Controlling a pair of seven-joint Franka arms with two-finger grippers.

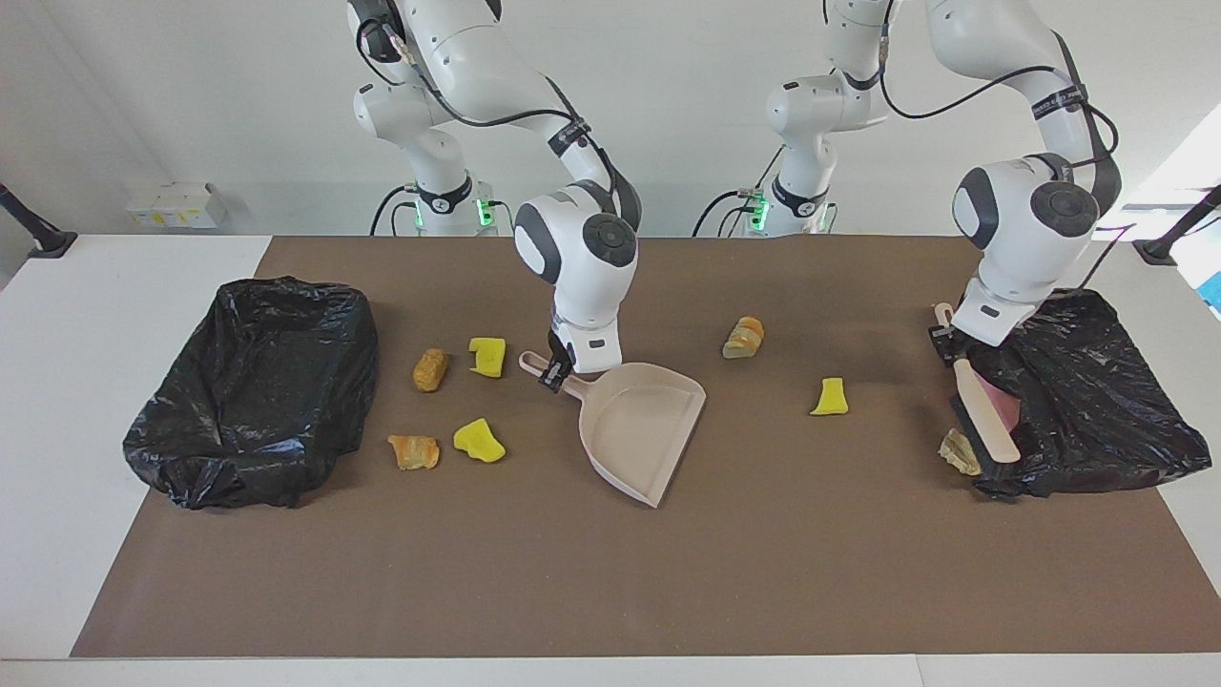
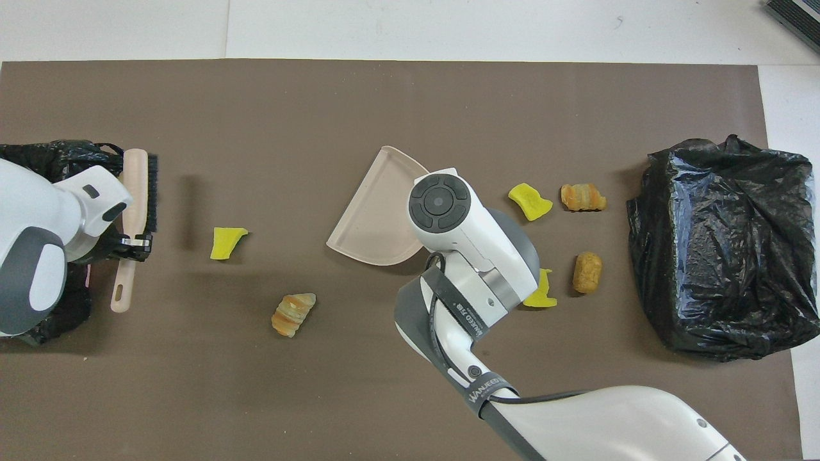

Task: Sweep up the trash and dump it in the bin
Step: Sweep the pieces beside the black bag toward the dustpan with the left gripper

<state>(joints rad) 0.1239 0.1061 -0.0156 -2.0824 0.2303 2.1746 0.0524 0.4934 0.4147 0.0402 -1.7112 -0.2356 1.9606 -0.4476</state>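
Note:
A bread piece (image 1: 959, 451) rests against the black bag, the brush behind it, so I should use my left gripper to sweep that piece back toward the beige dustpan (image 1: 641, 426).
My right gripper (image 1: 556, 368) is shut on the handle of the beige dustpan (image 1: 637, 426) (image 2: 375, 214), whose mouth is turned toward the left arm's end of the table. My left gripper (image 1: 946, 336) (image 2: 131, 245) is shut on the brush (image 1: 983, 412) (image 2: 136, 189), held over the edge of a black bag (image 1: 1087, 382). Between the tools lie trash pieces: a yellow chunk (image 1: 829, 396) (image 2: 226, 242) and a bread piece (image 1: 744, 337) (image 2: 293, 314). Another bread piece (image 1: 958, 451) lies against that bag. The black-lined bin (image 1: 253, 382) (image 2: 724, 250) stands at the right arm's end.
Between the dustpan and the bin lie two yellow chunks (image 1: 487, 356) (image 1: 478, 441) and two bread pieces (image 1: 430, 369) (image 1: 413, 451). Something pink (image 1: 997, 405) shows inside the bag under the brush. A brown mat (image 1: 610, 572) covers the table.

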